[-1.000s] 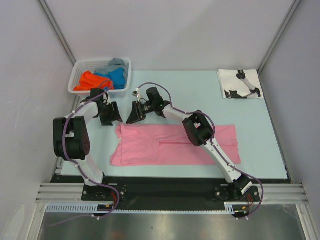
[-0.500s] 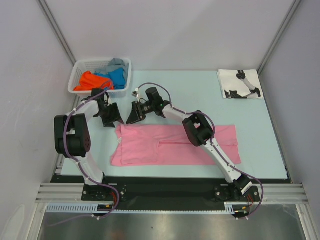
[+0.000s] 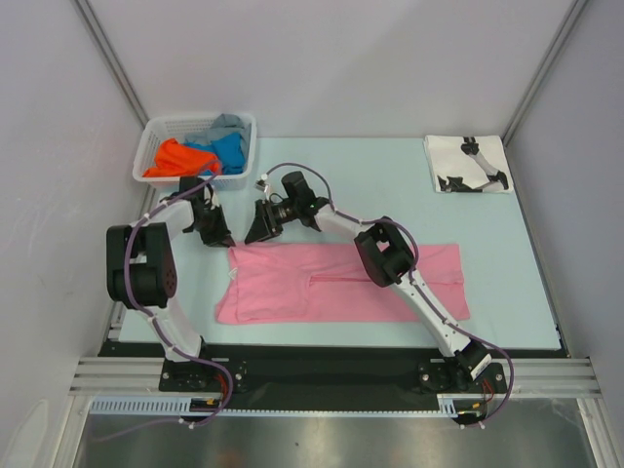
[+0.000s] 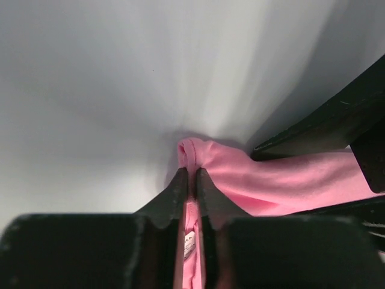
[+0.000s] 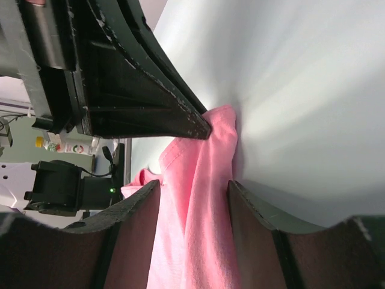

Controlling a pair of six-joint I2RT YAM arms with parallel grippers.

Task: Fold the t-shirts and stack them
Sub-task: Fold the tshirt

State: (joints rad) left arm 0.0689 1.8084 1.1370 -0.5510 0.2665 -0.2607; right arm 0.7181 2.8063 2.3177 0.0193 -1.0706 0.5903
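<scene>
The pink t-shirt's long band is lying crosswise. Next, my right gripper takes over the corner from my left gripper and swings it toward the back.
The pink t-shirt lies flat across the middle of the table, folded into a long band. My left gripper is at its far left corner. In the left wrist view that gripper is shut on a bunched pink edge, with a white label between the fingers. My right gripper sits just to the right of it. It stands open, with its fingers on either side of the same pink fold without pinching it. The left gripper's dark finger shows close ahead in the right wrist view.
A white lattice basket at the back left holds orange, blue and grey t-shirts. A folded white t-shirt with black print lies at the back right. Grey walls stand on both sides.
My left gripper has swung in toward the shirt's far left corner and closed on the pink edge. The right gripper has shifted slightly left and stayed open.
</scene>
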